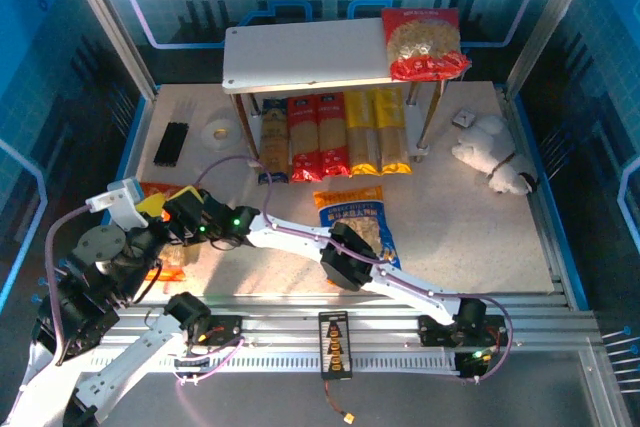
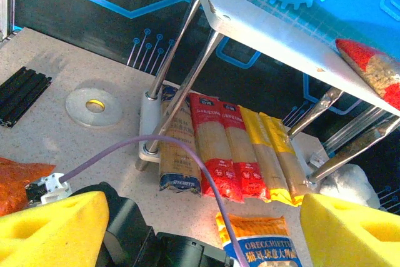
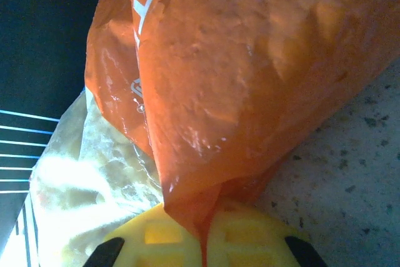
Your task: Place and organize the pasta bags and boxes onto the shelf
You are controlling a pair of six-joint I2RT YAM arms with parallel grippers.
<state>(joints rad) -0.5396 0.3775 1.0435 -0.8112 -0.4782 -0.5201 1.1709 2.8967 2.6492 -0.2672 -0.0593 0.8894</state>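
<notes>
My right gripper is pinching the orange bag's edge (image 3: 197, 187) and the space (image 1: 264, 269) next to the blue bag is open, so I should keep pulling until the bags lie side by side.
The shelf (image 1: 300, 57) stands at the back, with the red bag (image 1: 425, 42) on its top board. Five pasta bags (image 1: 332, 135) lie side by side under it, seen closer as one blue-and-tan, two red and two yellow bags (image 2: 219, 148). The blue bag (image 1: 355, 222) lies flat on the table in front. At the left lies the orange bag (image 1: 172, 267); my right gripper (image 3: 203, 237) is shut on its edge, reaching across from the right (image 1: 185, 222). My left gripper (image 2: 200, 236) hangs open just behind the right wrist (image 1: 165, 202), nothing between its fingers.
Black sticks (image 1: 171, 144) and a white tape roll (image 1: 218, 133) lie left of the shelf. A white plush toy (image 1: 492, 152) sits at the right. The right arm's purple cable (image 2: 206, 173) arcs across the left wrist view. Blue walls close in the table.
</notes>
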